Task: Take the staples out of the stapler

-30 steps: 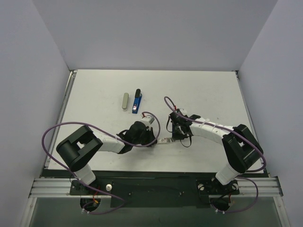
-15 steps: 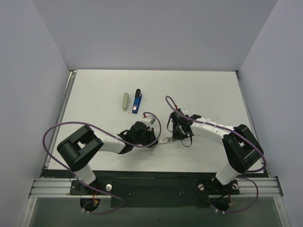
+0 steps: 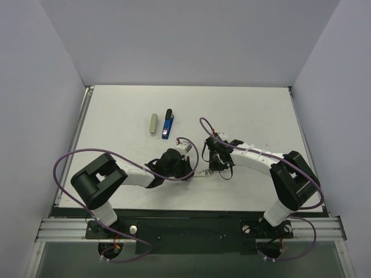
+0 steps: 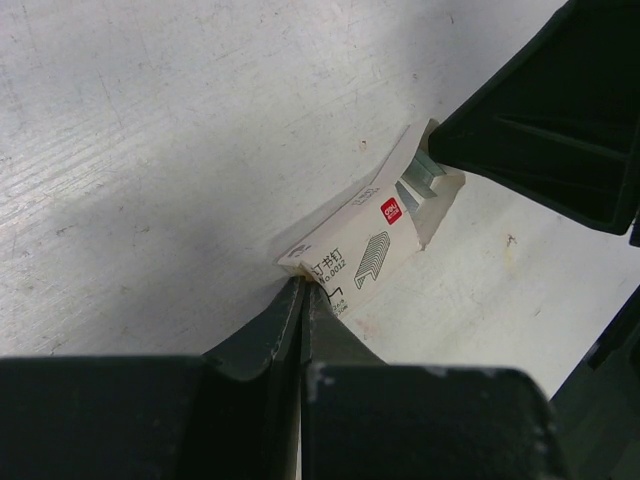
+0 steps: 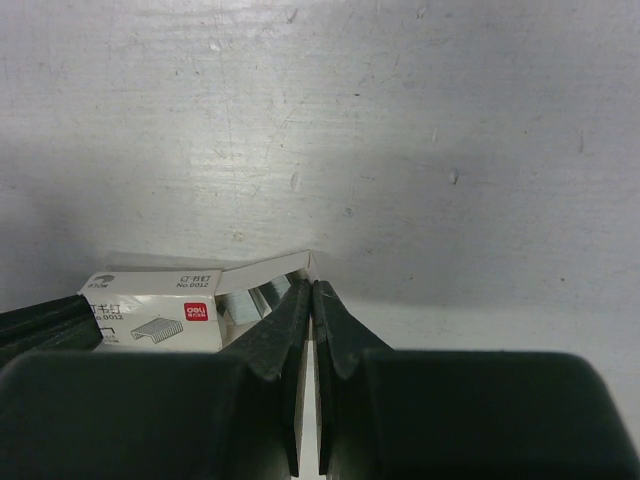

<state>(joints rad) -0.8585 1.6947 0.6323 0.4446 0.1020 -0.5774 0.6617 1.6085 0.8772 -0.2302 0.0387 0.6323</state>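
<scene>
The staple box's inner tray (image 5: pixel 262 272) is crooked in my right gripper's fingers, so I should open them, move back, and push the tray's end (image 5: pixel 309 260) in with closed fingers.
A small white staple box (image 4: pixel 365 240) lies on the table between my two grippers; it also shows in the top view (image 3: pixel 200 172). My left gripper (image 4: pixel 302 285) is shut and pressed against the box's near end. My right gripper (image 5: pixel 312 285) is shut on the crooked inner tray sticking out at the other end. Grey staples (image 4: pixel 424 180) show inside the open end, and also in the right wrist view (image 5: pixel 250 302). The blue and black stapler (image 3: pixel 168 124) lies further back on the table, apart from both grippers.
A grey oblong piece (image 3: pixel 153 123) lies just left of the stapler. The white table (image 3: pixel 116 116) has a rail along its left edge. Both arms (image 3: pixel 255 156) lie low over the table's near middle.
Both grippers have kept pressing on the box's ends. The right gripper has shifted slightly left, and the left arm has crept slightly right.
</scene>
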